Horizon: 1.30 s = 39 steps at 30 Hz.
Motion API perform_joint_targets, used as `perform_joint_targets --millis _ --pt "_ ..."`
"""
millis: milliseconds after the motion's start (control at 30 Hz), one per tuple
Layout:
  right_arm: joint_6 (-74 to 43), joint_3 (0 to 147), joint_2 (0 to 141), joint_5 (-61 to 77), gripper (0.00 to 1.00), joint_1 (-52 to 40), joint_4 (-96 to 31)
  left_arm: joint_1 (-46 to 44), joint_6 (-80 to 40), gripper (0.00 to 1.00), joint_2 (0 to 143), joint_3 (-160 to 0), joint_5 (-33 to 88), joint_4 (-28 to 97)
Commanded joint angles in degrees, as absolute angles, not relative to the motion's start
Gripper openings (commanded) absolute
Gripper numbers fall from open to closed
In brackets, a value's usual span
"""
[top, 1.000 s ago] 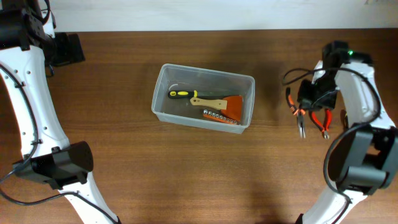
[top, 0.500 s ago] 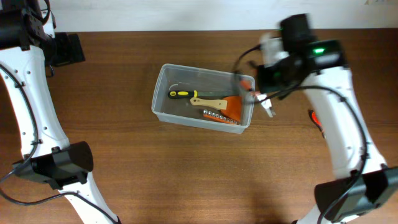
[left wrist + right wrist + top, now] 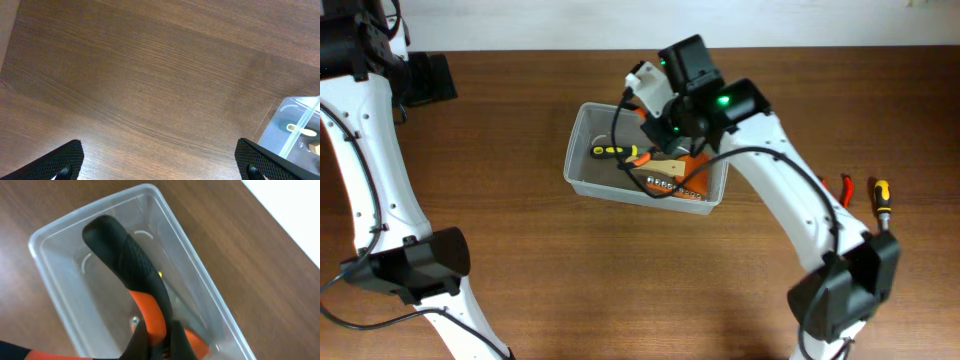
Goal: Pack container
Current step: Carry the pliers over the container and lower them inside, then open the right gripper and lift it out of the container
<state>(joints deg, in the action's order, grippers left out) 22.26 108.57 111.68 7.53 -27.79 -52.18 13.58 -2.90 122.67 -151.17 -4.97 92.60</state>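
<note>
The pliers with black-and-orange handles are hanging above the open top of the clear plastic container, so the robot's right gripper should keep moving the pliers down until they get close to its bottom (image 3: 604, 175).
The clear plastic container (image 3: 576, 140) stands at the table's middle. It holds a yellow-and-black-handled flat file (image 3: 610, 151), a wooden-handled orange scraper (image 3: 676, 166) and a rail of sockets (image 3: 669, 186). My right gripper (image 3: 663, 133) hovers over the container, shut on pliers with black-and-orange handles (image 3: 131, 263). In the right wrist view its fingers (image 3: 160, 339) pinch one handle above the container (image 3: 202, 278). My left gripper (image 3: 160, 167) is open and empty over bare wood at the far left; a corner of the container (image 3: 299, 131) shows at its right.
Red-handled pliers (image 3: 845, 188) and a yellow-and-black screwdriver (image 3: 881, 196) lie on the table at the right. The right arm reaches across from the lower right. The left arm's base stands at the lower left.
My right arm has swung left from the table's right side, carrying the black-and-orange pliers, and is now over the container. The left arm has not moved.
</note>
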Motion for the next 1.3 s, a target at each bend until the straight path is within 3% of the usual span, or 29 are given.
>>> perform_joint_targets --millis 0,300,867,967,1267 --pt "23.68 109.40 114.67 7.09 0.04 -28.62 -50.30 13.78 -3.86 0.99 121.93 -150.98 -5.41 92.66" --pt "11.27 109.40 122.37 7.33 0.04 -28.71 -48.56 13.78 -3.86 0.99 121.93 -150.98 -5.41 92.66" --pt "11.07 109.30 128.18 7.68 0.04 -33.41 -49.17 13.78 -3.86 0.99 121.93 -150.98 -5.41 92.66" --pt "11.05 109.30 128.20 7.70 0.11 -33.52 -49.60 13.78 -3.86 0.99 121.93 -150.98 -5.41 92.64" --pt "11.09 109.30 128.42 7.70 0.13 -33.69 -51.66 13.78 -3.86 0.99 121.93 -150.98 -5.41 92.66"
